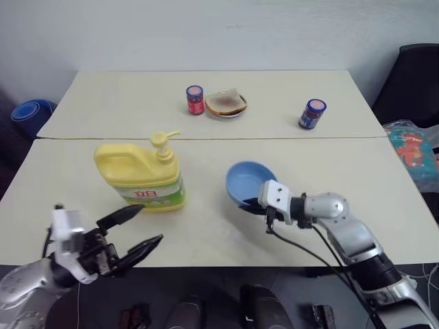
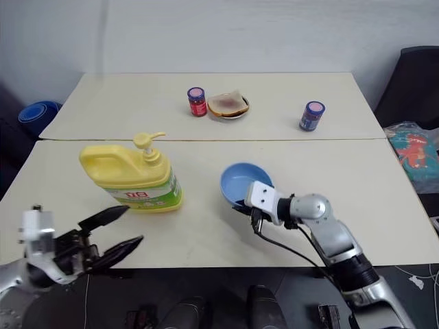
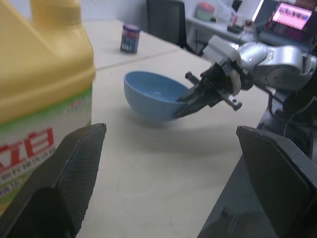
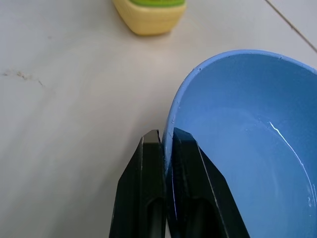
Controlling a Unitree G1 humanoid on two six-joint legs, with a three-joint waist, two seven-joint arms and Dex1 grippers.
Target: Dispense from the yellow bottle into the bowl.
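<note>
The robot's right gripper is busy holding the bowl's rim (image 1: 241,200), so the left gripper should close and push the pump top (image 1: 160,140) while the bowl is under the spout.
The yellow bottle (image 1: 140,175) with its pump top stands upright on the near table, left of centre. The light-blue bowl (image 1: 247,181) is tilted, lifted on its near side. My right gripper (image 1: 255,203) is shut on the bowl's near rim (image 4: 171,126), one finger inside and one outside. In the left wrist view the bowl (image 3: 151,94) hangs tipped off the table in that grip. My left gripper (image 1: 140,227) stands open just in front of the bottle (image 3: 39,79), nothing between its fingers (image 3: 69,173).
On the far table stand a red jar (image 1: 195,100), a small plate with toast (image 1: 226,104) and a blue jar (image 1: 312,114). A seam (image 1: 274,138) joins the two tables. A dark chair (image 1: 411,82) and a colourful bag (image 1: 415,154) are at the right.
</note>
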